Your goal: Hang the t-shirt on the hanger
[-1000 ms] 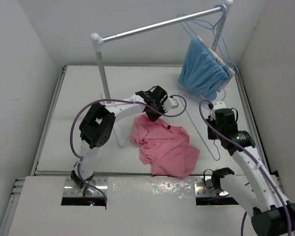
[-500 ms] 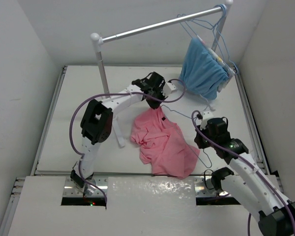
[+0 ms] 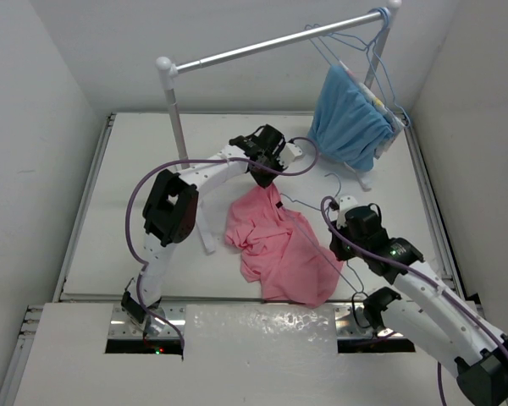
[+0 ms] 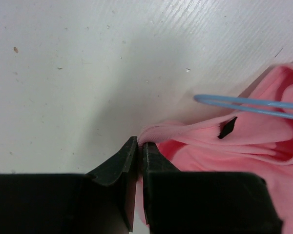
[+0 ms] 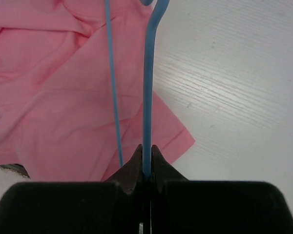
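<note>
My right gripper has the hanger's end [image 4: 197, 98] hovering outside the t-shirt's collar rib, so it should swing the hanger toward my left gripper and lead that end into the t-shirt's neck opening [image 4: 170, 148].
The salmon-pink t-shirt [image 3: 279, 249] lies crumpled at the table's middle. My left gripper [image 3: 267, 175] is at its far edge, shut on the collar rib [image 4: 158, 132], and holds that edge up off the table. My right gripper [image 3: 337, 213] is shut on the pale-blue wire hanger [image 3: 300, 204] at the shirt's right side. In the right wrist view the hanger wire [image 5: 147, 73] runs straight out from between the shut jaws [image 5: 147, 148] over the t-shirt [image 5: 63, 97]. In the left wrist view a hanger end [image 4: 249, 103] hovers by the neck opening [image 4: 244, 146].
The grey rail stand [image 3: 262, 49] spans the back, its post [image 3: 176, 118] just left of my left gripper. A light-blue garment [image 3: 349, 118] and spare blue hangers [image 3: 356, 46] hang at its right end. White walls close in on the left and right.
My right arm has swung left and nearer, carrying the hanger over the shirt's right side. My left gripper has moved back and up, pulling the collar with it.
</note>
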`<state>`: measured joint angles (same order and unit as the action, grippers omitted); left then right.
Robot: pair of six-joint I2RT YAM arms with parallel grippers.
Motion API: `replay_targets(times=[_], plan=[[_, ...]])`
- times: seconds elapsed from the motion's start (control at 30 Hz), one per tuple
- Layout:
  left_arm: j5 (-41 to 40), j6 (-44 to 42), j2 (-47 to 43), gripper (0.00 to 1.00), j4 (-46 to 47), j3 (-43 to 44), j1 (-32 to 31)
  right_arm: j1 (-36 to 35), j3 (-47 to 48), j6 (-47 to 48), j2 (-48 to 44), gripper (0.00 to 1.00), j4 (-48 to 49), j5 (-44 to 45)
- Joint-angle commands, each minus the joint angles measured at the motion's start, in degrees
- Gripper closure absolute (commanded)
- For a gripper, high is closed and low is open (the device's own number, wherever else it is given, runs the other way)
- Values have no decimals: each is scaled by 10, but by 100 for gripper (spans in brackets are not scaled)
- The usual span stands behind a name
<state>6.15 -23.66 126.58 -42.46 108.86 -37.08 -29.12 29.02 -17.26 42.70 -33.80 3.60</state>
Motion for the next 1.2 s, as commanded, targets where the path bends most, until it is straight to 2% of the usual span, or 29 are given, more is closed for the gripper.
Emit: replay_targets(times=[0.0,0.1,0.37,0.6,0.73,0.87,0.97,1.17], plan=[[-22,-4,4,95,11,22,-3,-5,55,-17,-32,100,-28,62],[-26,-4,9,95,12,24,-2,-5,70,-17,-47,100,-43,73],[-29,-1,11,95,9,43,-3,-6,68,-9,-28,100,-39,-6],[8,-15,2,95,0,36,-2,-6,54,0,0,100,30,-80],[0,-17,7,95,0,36,-2,-7,62,0,9,100,34,-83],[25,-23,4,95,-10,35,-3,-7,52,13,17,100,52,-80],[33,-35,-6,95,-11,25,-3,-7,59,21,41,100,43,-40],[12,-43,-27,95,4,-4,-4,-6,77,40,56,100,26,-15]])
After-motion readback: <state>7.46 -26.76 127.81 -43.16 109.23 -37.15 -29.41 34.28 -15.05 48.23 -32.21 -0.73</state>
